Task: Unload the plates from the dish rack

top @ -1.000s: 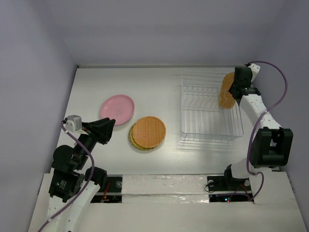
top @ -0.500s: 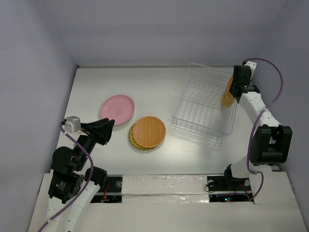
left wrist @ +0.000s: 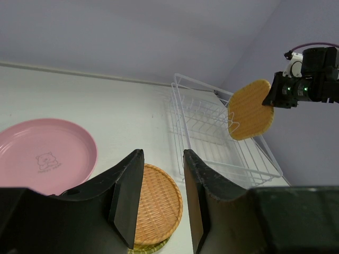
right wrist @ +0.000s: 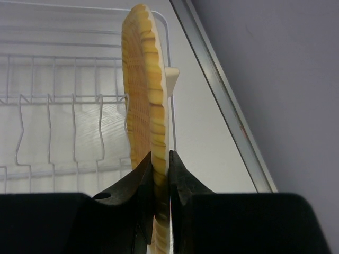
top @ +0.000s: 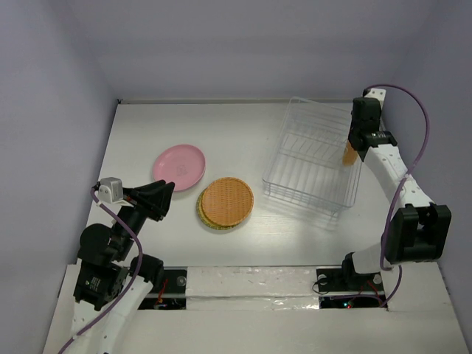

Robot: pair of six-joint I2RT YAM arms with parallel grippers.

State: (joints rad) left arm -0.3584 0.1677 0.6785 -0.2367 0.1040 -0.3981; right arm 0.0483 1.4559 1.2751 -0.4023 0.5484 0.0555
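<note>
A dish rack wire (left wrist: pixel 233 126) catches the rounded-square orange plate and makes the rack crooked. Next, my right gripper moves the plate (left wrist: pixel 251 109) off the wire before carrying it away.
My right gripper (top: pixel 355 142) is shut on the edge of the rounded-square orange plate (top: pixel 349 152) and holds it upright above the right end of the white wire dish rack (top: pixel 302 195). The right wrist view shows the plate (right wrist: pixel 145 90) edge-on between my closed fingers (right wrist: pixel 160 164), with the rack (right wrist: pixel 53 97) behind it. The rack sits skewed and holds no other plate that I can see. My left gripper (top: pixel 169 192) is open and empty, low at the near left. The left wrist view shows the held plate (left wrist: pixel 250 109) over the rack (left wrist: pixel 179 119).
A pink plate (top: pixel 180 164) lies flat left of centre. Beside it is a round orange woven plate (top: pixel 226 202) stacked on another plate with a yellowish rim. Both also show in the left wrist view, pink (left wrist: pixel 39 153) and orange (left wrist: pixel 156 203). Walls close the table's back and sides.
My right gripper has lifted the orange plate. The rack swung with it, going from square to the table to skewed, with its near end shifted left.
</note>
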